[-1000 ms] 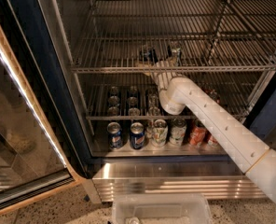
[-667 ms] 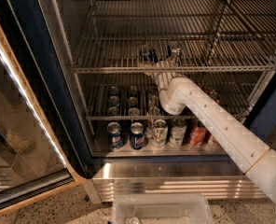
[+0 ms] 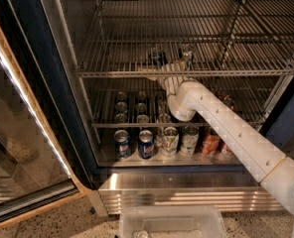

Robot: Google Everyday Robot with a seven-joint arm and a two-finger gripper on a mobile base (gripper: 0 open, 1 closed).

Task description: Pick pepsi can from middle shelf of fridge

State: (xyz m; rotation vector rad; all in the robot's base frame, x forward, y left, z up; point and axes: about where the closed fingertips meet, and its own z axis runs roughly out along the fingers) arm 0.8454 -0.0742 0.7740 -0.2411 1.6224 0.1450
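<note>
The robot's gripper is off-centre from the pepsi can, toward the pale silver-green can, so it should open and line itself up with the pepsi can's middle before it closes.
The fridge (image 3: 33,83) stands open with its dark blue frame. A small dark pepsi can (image 3: 157,57) stands well back on the middle shelf (image 3: 117,74), a chrome wire rack. My gripper (image 3: 168,69) reaches in over the shelf's front rail, right at the can's base and a little to its right. My white arm (image 3: 231,133) runs down to the lower right. A pale silver-green can (image 3: 186,53) stands just right of the gripper.
The lower rack (image 3: 107,125) holds rows of cans. On the floor of the fridge stand two blue cans (image 3: 145,144), pale cans (image 3: 170,141) and orange-red cans (image 3: 210,143). The glass door (image 3: 13,148) hangs open at left. A clear plastic bin (image 3: 169,222) sits below.
</note>
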